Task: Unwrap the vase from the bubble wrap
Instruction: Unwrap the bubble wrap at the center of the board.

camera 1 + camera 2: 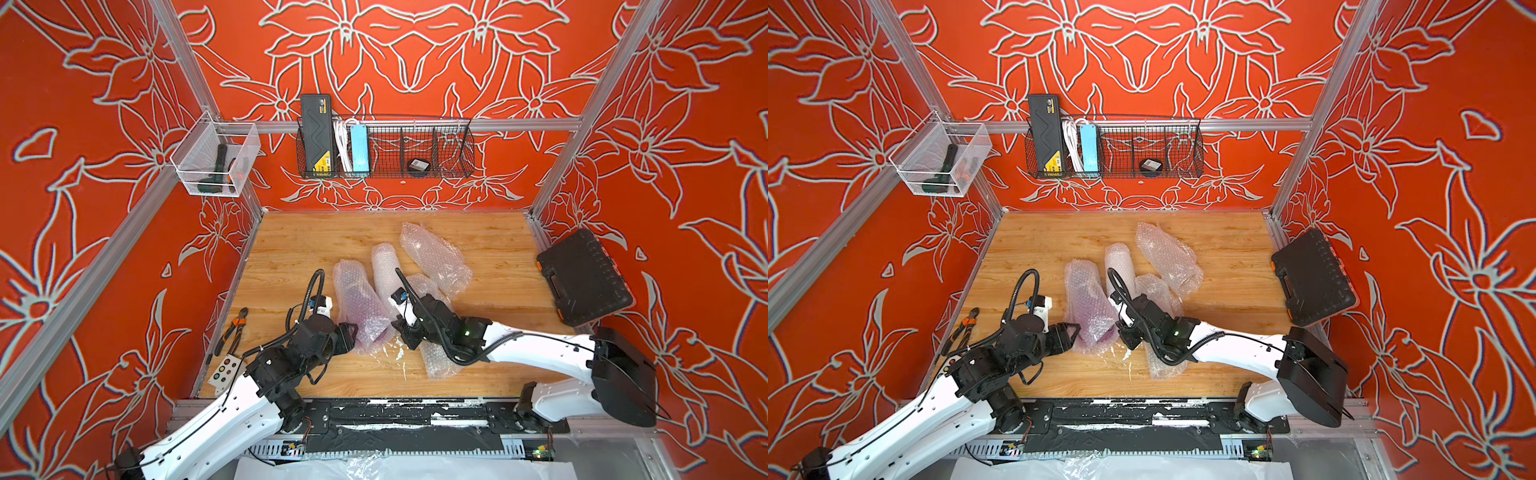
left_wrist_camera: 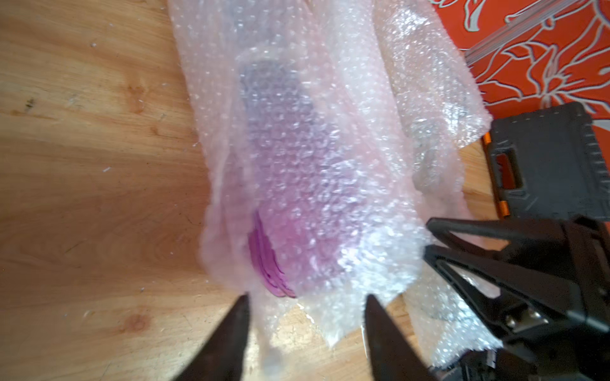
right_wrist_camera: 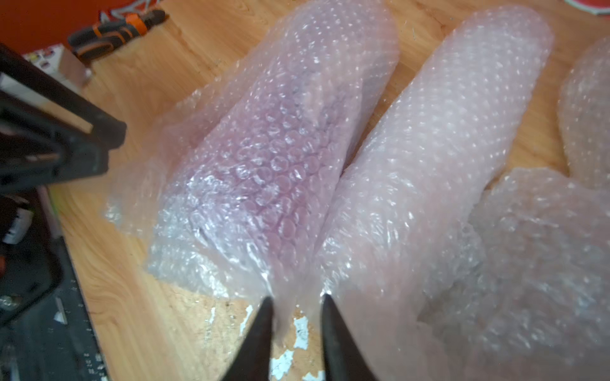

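Both of the robot's grippers are at the bundle's near end and bubble wrap is closed over the vase's far half (image 1: 354,289), so the left gripper should pull the bubble wrap's far side edge (image 1: 336,281) open.
The vase (image 2: 267,264) is purple and lies on its side inside a bundle of bubble wrap (image 1: 359,299) on the wooden table; its rim shows at the bundle's open near end. My left gripper (image 2: 307,298) is open at that end, its fingertips either side of the loose wrap edge. My right gripper (image 3: 296,300) is open a little at the same bundle's (image 3: 264,171) near edge, with a thin flap of wrap hanging between its fingers. In both top views the two grippers (image 1: 352,332) (image 1: 1125,332) face each other across the bundle's near end.
A rolled bubble-wrap tube (image 1: 384,266), a crumpled sheet (image 1: 434,257) and another sheet (image 1: 436,361) under the right arm lie close by. A black tool case (image 1: 584,278) leans at the right wall. Pliers (image 1: 232,330) and a button box (image 1: 224,370) sit at the left edge.
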Controlling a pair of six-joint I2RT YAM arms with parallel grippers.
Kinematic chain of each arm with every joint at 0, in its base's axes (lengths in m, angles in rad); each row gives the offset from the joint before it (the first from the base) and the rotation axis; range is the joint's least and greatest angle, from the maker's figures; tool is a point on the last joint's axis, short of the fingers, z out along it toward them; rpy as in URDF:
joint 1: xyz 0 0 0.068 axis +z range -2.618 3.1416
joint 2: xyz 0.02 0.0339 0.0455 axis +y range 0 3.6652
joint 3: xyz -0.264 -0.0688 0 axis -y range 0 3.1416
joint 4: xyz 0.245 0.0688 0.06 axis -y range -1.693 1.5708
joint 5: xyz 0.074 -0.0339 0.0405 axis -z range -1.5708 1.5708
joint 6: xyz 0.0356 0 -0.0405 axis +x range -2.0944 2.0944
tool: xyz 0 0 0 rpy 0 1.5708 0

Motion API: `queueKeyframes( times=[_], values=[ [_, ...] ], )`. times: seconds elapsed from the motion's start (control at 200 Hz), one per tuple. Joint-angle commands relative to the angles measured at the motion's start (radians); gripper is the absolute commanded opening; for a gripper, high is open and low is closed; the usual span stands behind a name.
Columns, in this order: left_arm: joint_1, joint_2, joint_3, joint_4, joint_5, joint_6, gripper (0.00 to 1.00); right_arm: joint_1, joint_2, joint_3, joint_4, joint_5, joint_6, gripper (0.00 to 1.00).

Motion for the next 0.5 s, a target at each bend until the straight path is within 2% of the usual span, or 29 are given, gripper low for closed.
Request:
queueKeyframes(
  times=[0.0,0.04,0.085,0.155,0.215,0.295,0.4,0.495],
  values=[
    [-0.002,-0.031,0.045,-0.027,0.027,-0.025,0.92,-0.005,-0.073,0.034,-0.071,-0.028,-0.019,0.71],
    [-0.002,-0.043,0.079,-0.043,-0.007,-0.014,0.94,-0.005,-0.092,0.05,-0.095,-0.031,-0.026,0.85],
    [0.001,-0.041,0.122,-0.065,-0.057,0.006,0.95,-0.005,-0.106,0.078,-0.116,-0.042,-0.038,0.95],
    [0.018,0.002,0.185,-0.08,-0.116,0.056,0.95,-0.005,-0.085,0.156,-0.171,-0.067,-0.069,0.98],
    [0.066,0.058,0.225,-0.061,-0.104,0.104,0.96,-0.009,-0.032,0.242,-0.222,-0.095,-0.102,0.98],
    [0.208,0.116,0.239,0.019,0.029,0.154,0.97,-0.018,0.07,0.365,-0.297,-0.125,-0.138,0.98],
    [0.502,0.196,0.219,0.134,0.308,0.195,0.96,-0.048,0.201,0.484,-0.342,-0.183,-0.163,0.98],
    [0.703,0.288,0.211,0.188,0.437,0.247,0.92,-0.068,0.306,0.556,-0.357,-0.221,-0.173,0.98]
  ],
)
